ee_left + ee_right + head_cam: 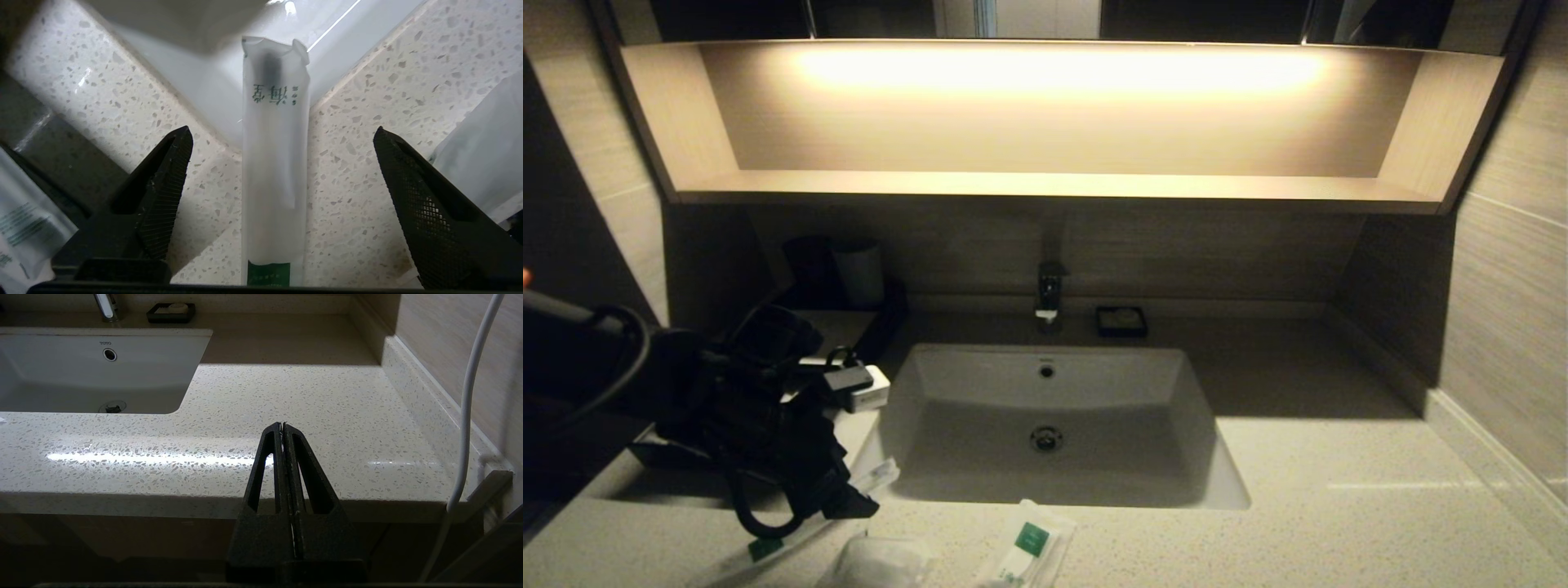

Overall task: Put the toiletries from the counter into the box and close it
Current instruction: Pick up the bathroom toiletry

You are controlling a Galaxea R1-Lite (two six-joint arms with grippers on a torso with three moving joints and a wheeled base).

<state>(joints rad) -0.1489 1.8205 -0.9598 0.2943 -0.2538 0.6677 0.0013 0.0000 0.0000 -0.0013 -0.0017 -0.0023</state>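
Note:
The long thin packet (pixel 273 225) will wrinkle where it is pinched but stay straight when the robot lifts it, because a narrow, straight shape (pixel 282 157) shows through the loose wrapper.
The long thin packet (pixel 273 175) lies flat on the speckled counter (pixel 359 171), one end reaching over the corner of the white sink (pixel 212 81). My left gripper (pixel 282 130) is open wide just above it, one finger on each side, touching nothing. From the head view, the left gripper (pixel 849 498) hangs over that long packet (pixel 878 474) at the sink's front left corner. The small puffy packet (pixel 882 562) and the shorter packet (pixel 1029 543) lie at the counter's front edge. My arm hides most of the black box (pixel 649 455). The right gripper (pixel 282 425) is shut and empty, off the counter's front right edge.
A black tray with two cups (pixel 858 273) stands at the back left. The tap (pixel 1049 294) and a small black soap dish (pixel 1121 320) sit behind the sink. Another printed packet (pixel 20 232) lies beside a dark edge next to the left finger.

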